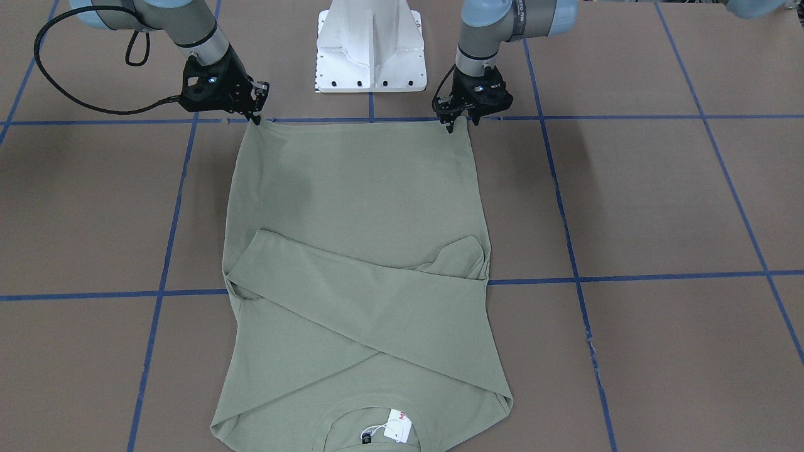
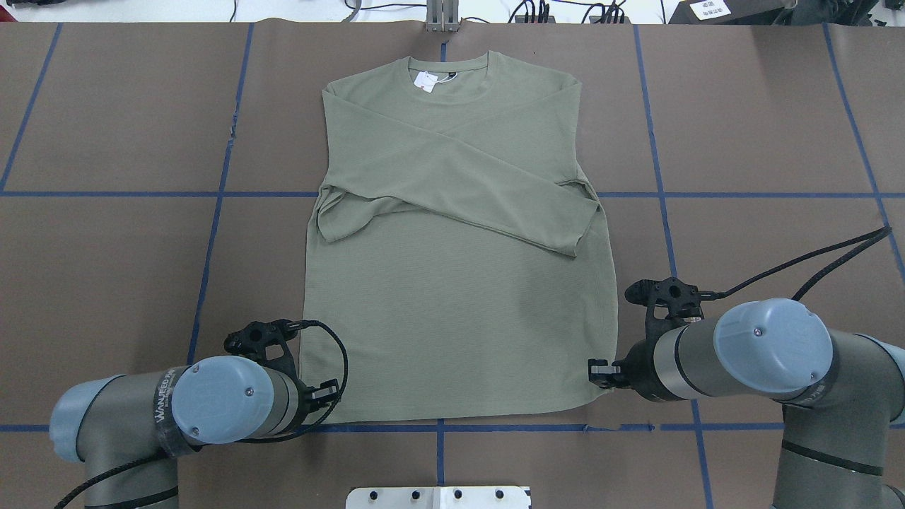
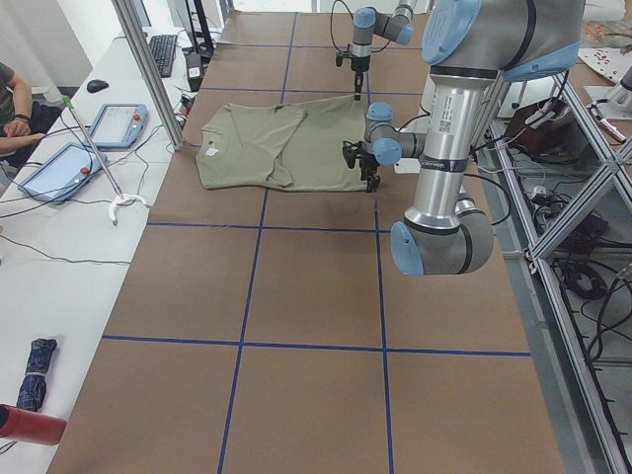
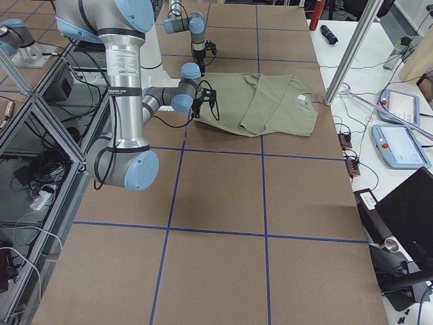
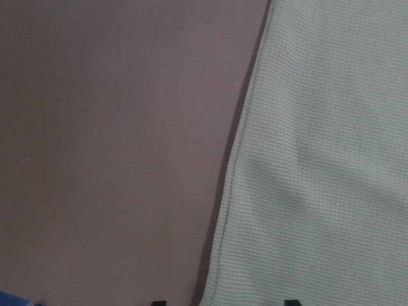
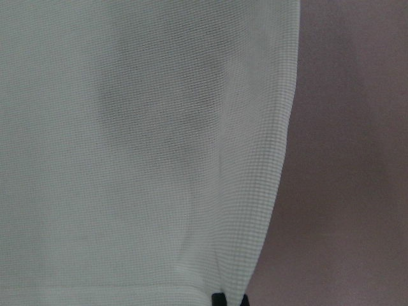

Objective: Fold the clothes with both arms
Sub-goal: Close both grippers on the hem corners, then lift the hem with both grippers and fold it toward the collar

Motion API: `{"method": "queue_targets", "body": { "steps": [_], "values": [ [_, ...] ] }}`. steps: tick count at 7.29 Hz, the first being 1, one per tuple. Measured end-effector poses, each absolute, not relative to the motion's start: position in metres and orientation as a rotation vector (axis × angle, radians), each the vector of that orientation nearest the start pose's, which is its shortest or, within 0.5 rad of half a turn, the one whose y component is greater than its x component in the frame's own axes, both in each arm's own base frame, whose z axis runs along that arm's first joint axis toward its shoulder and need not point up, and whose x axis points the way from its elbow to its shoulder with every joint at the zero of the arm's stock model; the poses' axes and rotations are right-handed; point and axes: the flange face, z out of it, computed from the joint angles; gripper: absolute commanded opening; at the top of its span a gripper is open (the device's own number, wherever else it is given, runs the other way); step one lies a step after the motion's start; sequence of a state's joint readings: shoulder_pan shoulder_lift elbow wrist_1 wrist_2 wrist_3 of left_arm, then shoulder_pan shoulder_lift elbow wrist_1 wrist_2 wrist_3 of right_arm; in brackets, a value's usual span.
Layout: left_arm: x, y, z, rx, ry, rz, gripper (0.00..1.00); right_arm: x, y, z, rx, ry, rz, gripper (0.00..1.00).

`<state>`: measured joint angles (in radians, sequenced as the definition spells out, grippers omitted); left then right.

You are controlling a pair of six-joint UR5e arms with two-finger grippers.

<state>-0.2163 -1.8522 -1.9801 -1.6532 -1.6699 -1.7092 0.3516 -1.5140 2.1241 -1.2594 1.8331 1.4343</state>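
The shirt's hem (image 1: 358, 125) will hang down between my grippers when I bring its corners over toward the shirt's collar, because the cloth is soft and nothing will hold it up between the corners.
The sage-green shirt (image 1: 358, 207) (image 2: 452, 304) lies flat on the brown table, both sleeves crossed over the chest. Its collar and white hang tag (image 1: 397, 425) (image 2: 426, 81) point away from the robot. My right gripper (image 1: 256, 118) (image 2: 601, 369) is shut on one hem corner, which it draws up into a small peak. The right wrist view shows its two tips close together at the shirt's (image 6: 127, 159) edge. My left gripper (image 1: 461, 124) (image 2: 319, 396) stands open at the other hem corner. In the left wrist view its tips sit wide apart over the shirt's (image 5: 319, 159) side edge.
The white pedestal base (image 1: 370, 50) (image 2: 438, 497) stands just behind the hem, between the arms. Blue tape lines (image 1: 628, 276) grid the table. Beyond the collar a side bench carries tablets (image 3: 118, 123), an aluminium post (image 3: 148, 69) rises, and a person's arm (image 3: 15, 114) rests there.
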Motion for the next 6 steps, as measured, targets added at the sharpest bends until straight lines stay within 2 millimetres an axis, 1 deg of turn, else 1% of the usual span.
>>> {"method": "queue_targets", "body": {
  "steps": [1, 3, 5, 6],
  "values": [
    [0.5211, -0.239, 0.3228, -0.066, 0.777, -0.296, 0.44, -0.4148, -0.2672, 0.3393, -0.014, -0.951, 0.078, 0.0],
    [0.5213, -0.2368, 0.3223, -0.068, 0.778, -0.292, 0.25, -0.4111, -0.2697, 0.3378, -0.023, -0.956, 0.08, 0.0],
    [0.5228, -0.2333, 0.3221, -0.071, 0.778, -0.286, 0.0, -0.4068, -0.2739, 0.3374, -0.031, -0.96, 0.084, 0.0],
    [0.5229, -0.2327, 0.3213, -0.072, 0.78, -0.285, 0.0, -0.4057, -0.2747, 0.3369, -0.032, -0.962, 0.085, 0.0]
  ]
}}
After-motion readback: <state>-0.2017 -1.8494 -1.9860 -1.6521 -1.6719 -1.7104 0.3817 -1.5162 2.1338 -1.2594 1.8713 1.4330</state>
